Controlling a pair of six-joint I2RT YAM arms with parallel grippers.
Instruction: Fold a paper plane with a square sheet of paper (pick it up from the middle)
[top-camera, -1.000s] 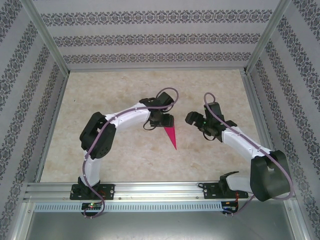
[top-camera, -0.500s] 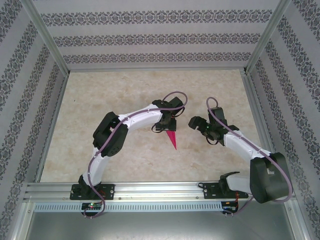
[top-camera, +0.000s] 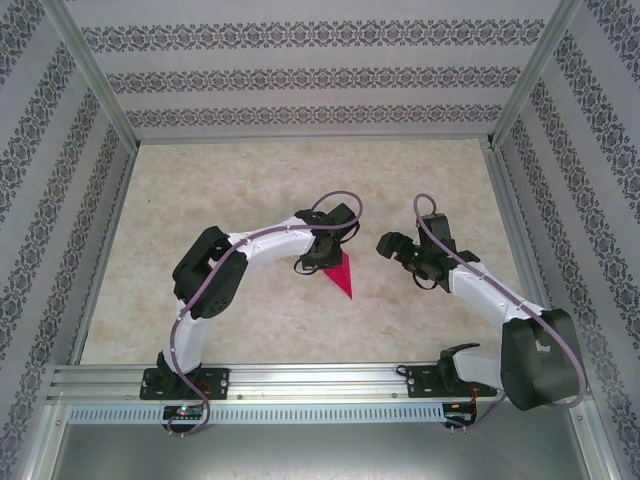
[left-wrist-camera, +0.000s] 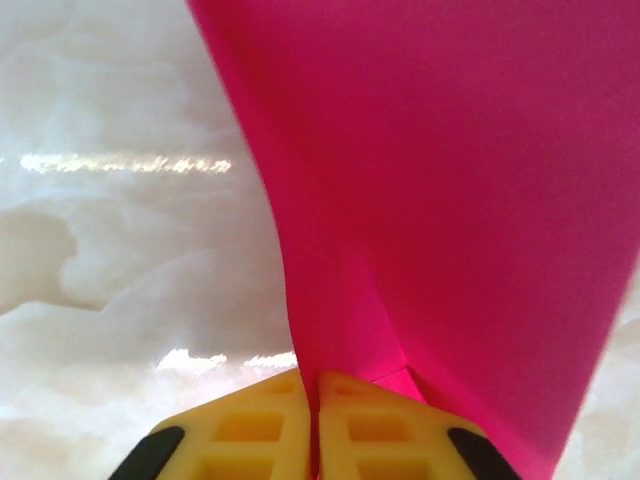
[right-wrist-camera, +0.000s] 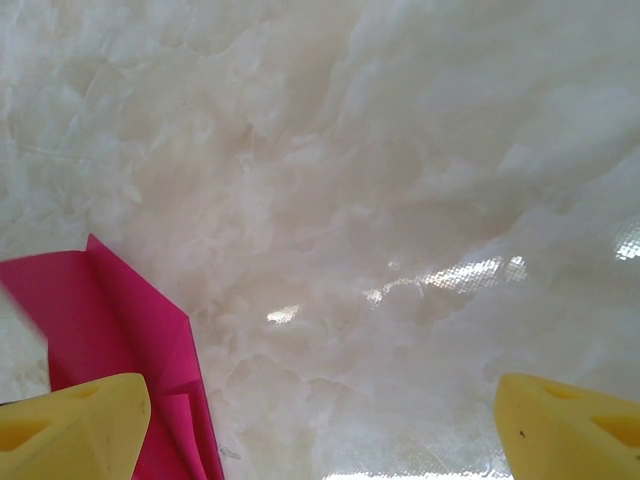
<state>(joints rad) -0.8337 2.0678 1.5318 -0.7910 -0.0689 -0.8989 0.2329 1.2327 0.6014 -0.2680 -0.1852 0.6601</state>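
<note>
Next, I open my left gripper, which pinches the paper plane (top-camera: 345, 258) by its left side edge, about midway along, and move it clear once my right gripper straddles and grips the middle fold (top-camera: 344, 277).
The magenta-pink paper plane (top-camera: 342, 276) is a narrow folded dart whose point aims at the near edge of the table. My left gripper (top-camera: 327, 252) is shut on its left side edge, about midway along. In the left wrist view the two yellow fingers (left-wrist-camera: 255, 430) press together on the pink paper plane (left-wrist-camera: 440, 180), which spreads up and right from them. My right gripper (top-camera: 392, 243) stands open a short way right of the plane. In the right wrist view its yellow fingertips (right-wrist-camera: 75, 420) sit far apart with bare table between them, and the plane (right-wrist-camera: 120, 330) lies by the left finger.
The marble-patterned table (top-camera: 250, 180) is walled by patterned panels at the back and both sides, with aluminium posts (top-camera: 95, 75) at the corners. A metal rail (top-camera: 320, 385) with the arm bases runs along the near edge.
My left arm has drawn back a little toward the left with the plane still in its gripper, and more of the plane shows. The right arm has hardly moved.
</note>
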